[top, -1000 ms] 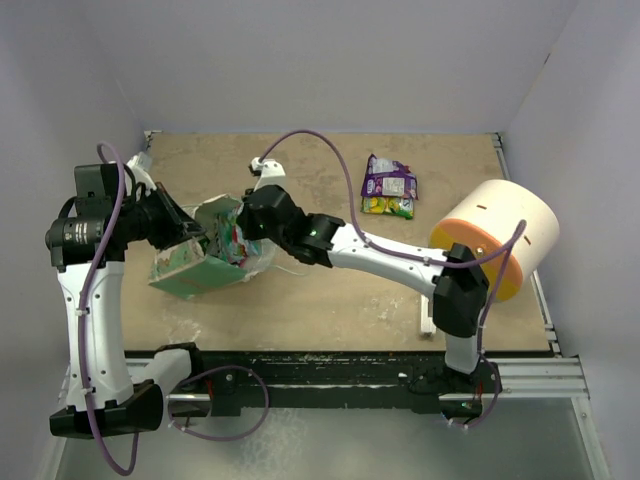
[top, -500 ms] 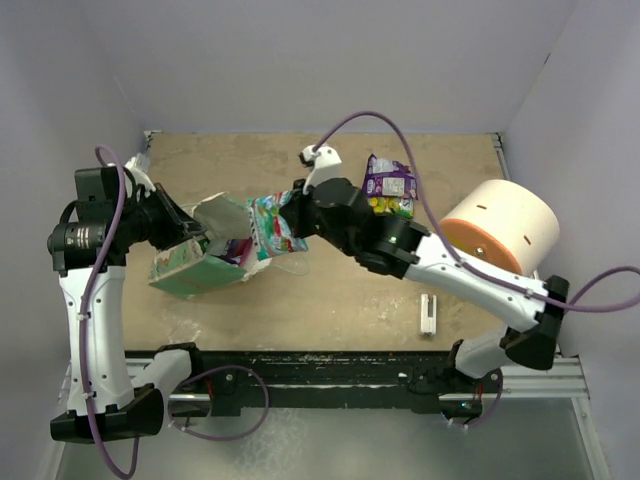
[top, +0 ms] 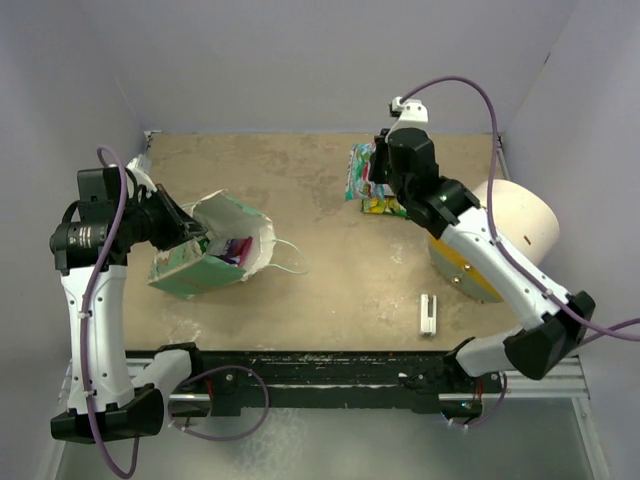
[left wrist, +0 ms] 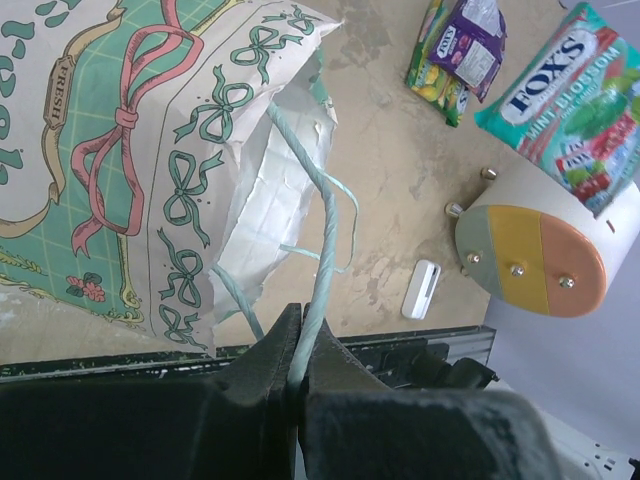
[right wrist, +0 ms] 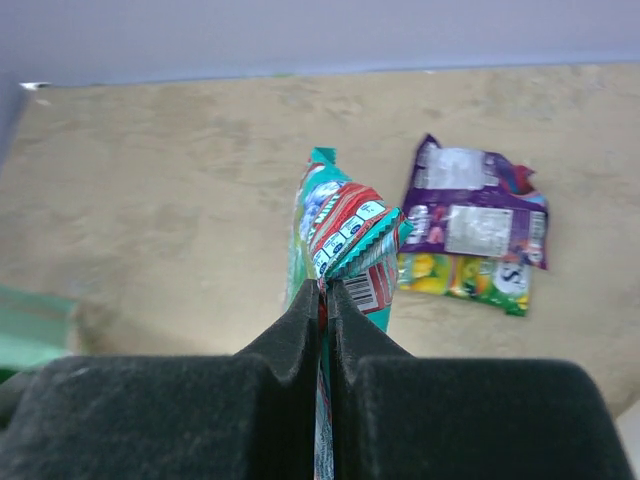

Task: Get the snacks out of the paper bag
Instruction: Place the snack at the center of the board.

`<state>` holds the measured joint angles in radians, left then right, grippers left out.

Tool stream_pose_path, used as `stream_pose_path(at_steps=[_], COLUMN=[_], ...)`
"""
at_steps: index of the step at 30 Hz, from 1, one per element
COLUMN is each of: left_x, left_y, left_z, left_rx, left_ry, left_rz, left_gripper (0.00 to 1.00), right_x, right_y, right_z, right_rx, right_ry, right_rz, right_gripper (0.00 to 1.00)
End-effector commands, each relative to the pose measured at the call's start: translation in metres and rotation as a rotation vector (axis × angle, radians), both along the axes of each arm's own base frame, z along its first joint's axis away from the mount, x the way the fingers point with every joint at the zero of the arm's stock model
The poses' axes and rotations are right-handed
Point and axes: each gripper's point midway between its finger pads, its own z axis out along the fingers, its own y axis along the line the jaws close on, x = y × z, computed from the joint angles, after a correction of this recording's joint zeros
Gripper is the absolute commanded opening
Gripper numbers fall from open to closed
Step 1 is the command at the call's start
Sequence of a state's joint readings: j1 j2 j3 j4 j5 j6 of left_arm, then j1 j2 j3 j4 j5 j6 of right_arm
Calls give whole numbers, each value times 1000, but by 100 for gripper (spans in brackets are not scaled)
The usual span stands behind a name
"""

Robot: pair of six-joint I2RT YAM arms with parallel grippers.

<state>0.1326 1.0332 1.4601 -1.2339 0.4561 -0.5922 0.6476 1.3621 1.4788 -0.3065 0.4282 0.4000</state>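
The green mint packet [top: 360, 176] hangs well away from the bag's opening, so my right gripper goes on bringing it toward the purple packet [right wrist: 472, 205] before it lets go there.
The mint-green paper bag [top: 205, 262] lies on its side at the left, mouth toward the right, with a pink snack [top: 237, 248] showing inside. My left gripper [left wrist: 297, 330] is shut on the bag's string handle [left wrist: 318, 190], holding the bag [left wrist: 120, 170] open. My right gripper [right wrist: 325, 292] is shut on the edge of a green mint snack packet [right wrist: 338, 232], which hangs in the air at the far right of the table [top: 357, 172]. Just beyond it, a purple packet [right wrist: 470, 210] lies over a yellow-green one [right wrist: 465, 280].
A big cream cylinder [top: 515, 222] with an orange end lies at the right edge, partly behind my right arm. A small white stick [top: 428, 314] rests near the front right. Grey walls close in the table on three sides.
My right arm has pulled the green packet out of the bag's mouth and carried it to the far right, above the two lying packets. The left gripper and the bag have stayed put.
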Motion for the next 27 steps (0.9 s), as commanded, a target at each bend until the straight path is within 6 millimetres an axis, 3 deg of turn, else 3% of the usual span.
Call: stream_pose_path(at_steps=[1, 5, 8, 17, 23, 27], left_x=[10, 9, 9, 9, 7, 7], left_y=[-1, -2, -1, 1, 1, 1], left_z=[9, 7, 6, 6, 6, 5], left_rx=[-15, -20, -22, -15, -11, -9], left_ry=[-43, -34, -31, -27, -22, -18], left_rz=[6, 3, 7, 19, 22, 23], left_gripper=[0, 0, 0, 0, 0, 0], right_x=[49, 85, 109, 151, 172, 181], right_y=[-29, -53, -60, -80, -121, -137], right_z=[-9, -42, -53, -83, -140, -173], right_rx=[-18, 10, 39, 128, 124, 14], right_ry=[-13, 56, 57, 94, 191, 283], right_rz=[-95, -128, -119, -91, -135, -138], right_gripper=[0, 0, 0, 0, 0, 0])
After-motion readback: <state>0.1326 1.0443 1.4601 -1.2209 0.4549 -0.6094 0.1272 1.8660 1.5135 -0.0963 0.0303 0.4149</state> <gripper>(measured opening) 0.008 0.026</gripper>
